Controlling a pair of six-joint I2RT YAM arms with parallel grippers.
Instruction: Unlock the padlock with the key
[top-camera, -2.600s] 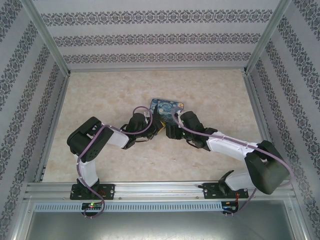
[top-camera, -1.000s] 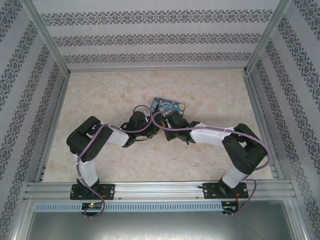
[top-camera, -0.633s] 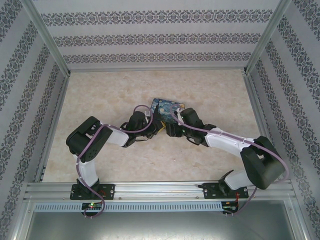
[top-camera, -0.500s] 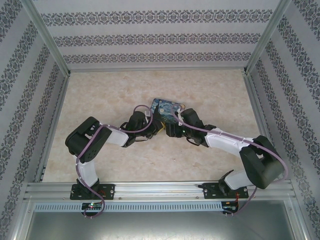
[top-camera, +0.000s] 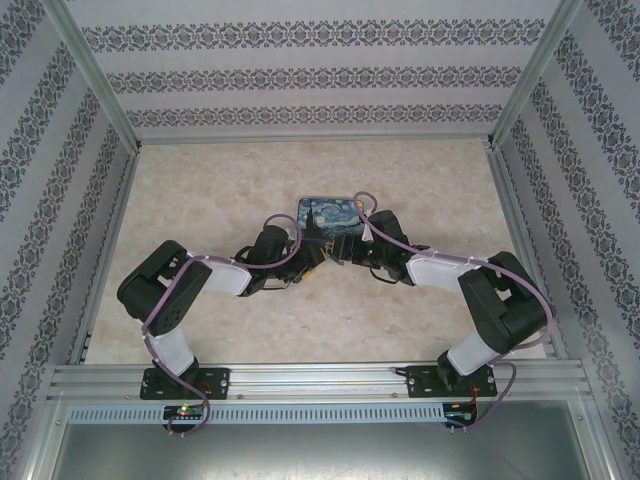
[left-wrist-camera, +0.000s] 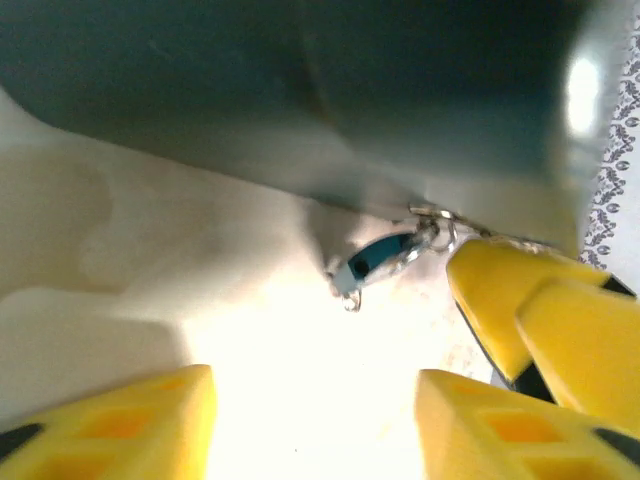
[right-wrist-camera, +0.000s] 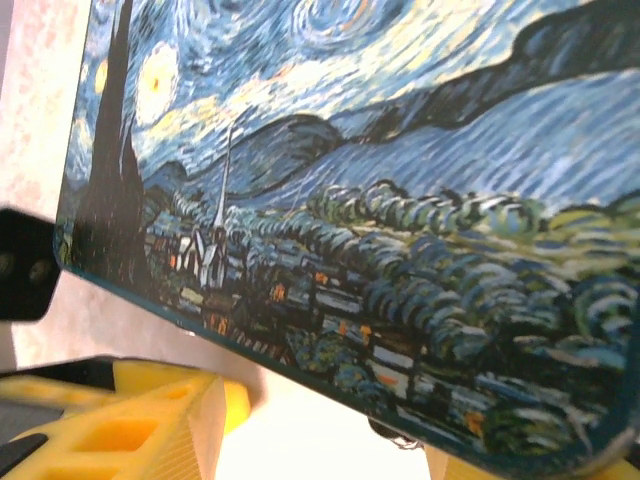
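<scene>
Both of my grippers crowd the padlock (left-wrist-camera: 378, 258) while the tin stands unheld. My left gripper should hold the tin's end (top-camera: 303, 214), and my right gripper should take the body of the padlock.
The tiny blue-teal padlock (left-wrist-camera: 375, 260) hangs from the latch on the Starry Night tin's front (top-camera: 333, 214), its thin silvery loops (left-wrist-camera: 435, 224) at the right end. My left gripper (left-wrist-camera: 315, 430) is open just short of it, with bare table between its yellow fingers (left-wrist-camera: 110, 425). My right gripper (right-wrist-camera: 330, 445) is open too, low beside the tin's near edge, and one of its yellow fingers (left-wrist-camera: 505, 300) sits right of the padlock. In the top view the left gripper (top-camera: 312, 258) and right gripper (top-camera: 352, 250) meet in front of the tin. I cannot pick out the key.
The tin's painted lid (right-wrist-camera: 380, 180) looms over the right wrist view, with a small dark blurred thing (right-wrist-camera: 395, 436) under its edge. Marble-patterned table (top-camera: 220, 180) stretches to all sides, ringed by patterned walls and a metal frame (top-camera: 300, 378) at the front.
The right arm has folded its elbow inward and its gripper has shifted beside the tin. The tin now sits squarer. The left arm's shoulder has swung slightly left and lower.
</scene>
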